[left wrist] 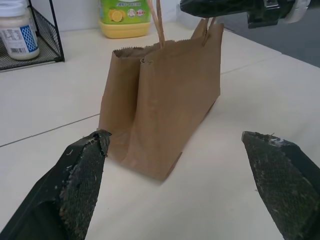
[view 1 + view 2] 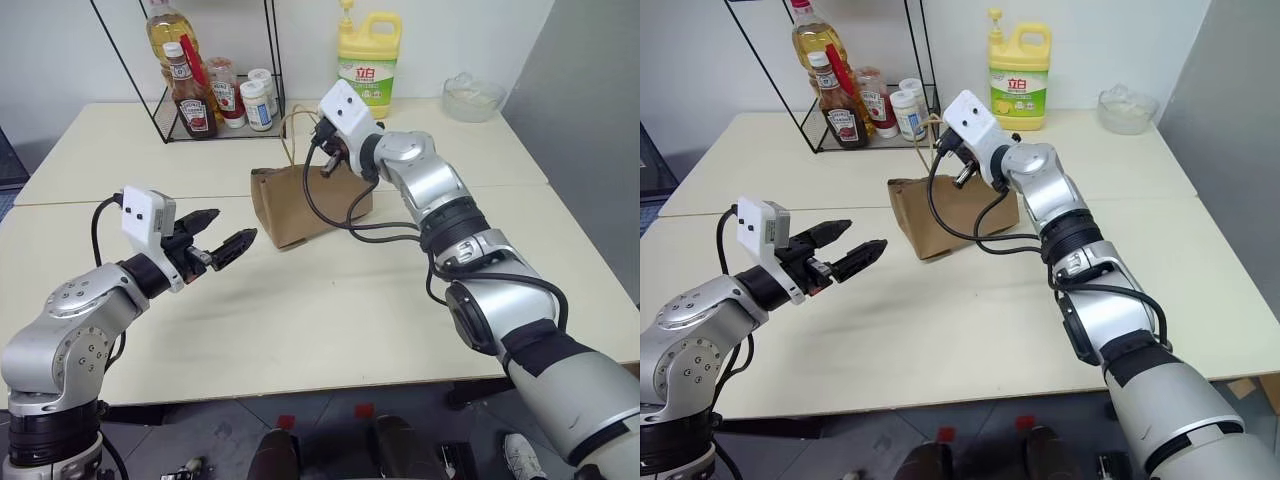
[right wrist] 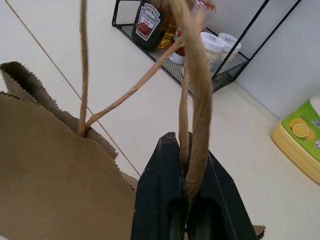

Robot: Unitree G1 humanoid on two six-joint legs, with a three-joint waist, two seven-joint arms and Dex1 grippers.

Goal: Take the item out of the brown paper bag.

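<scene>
I should use my right gripper to pull the bag's handle back and turn the brown paper bag straight, because it stands crooked with its creased narrow end toward my left gripper.
The brown paper bag stands upright on the middle of the cream table, with its creased narrow end toward my left arm. My right gripper hangs over the bag's far top edge and is shut on one of its thin tan loop handles. The other handle rises loose beside it. My left gripper hovers level a short way left of the bag, open with nothing between its fingers. The item is hidden; the bag's inside is out of sight.
A black wire rack with ketchup, oil and white jars stands at the back left. A yellow detergent jug is behind the bag and a glass bowl at the back right. Bare table lies in front of the bag.
</scene>
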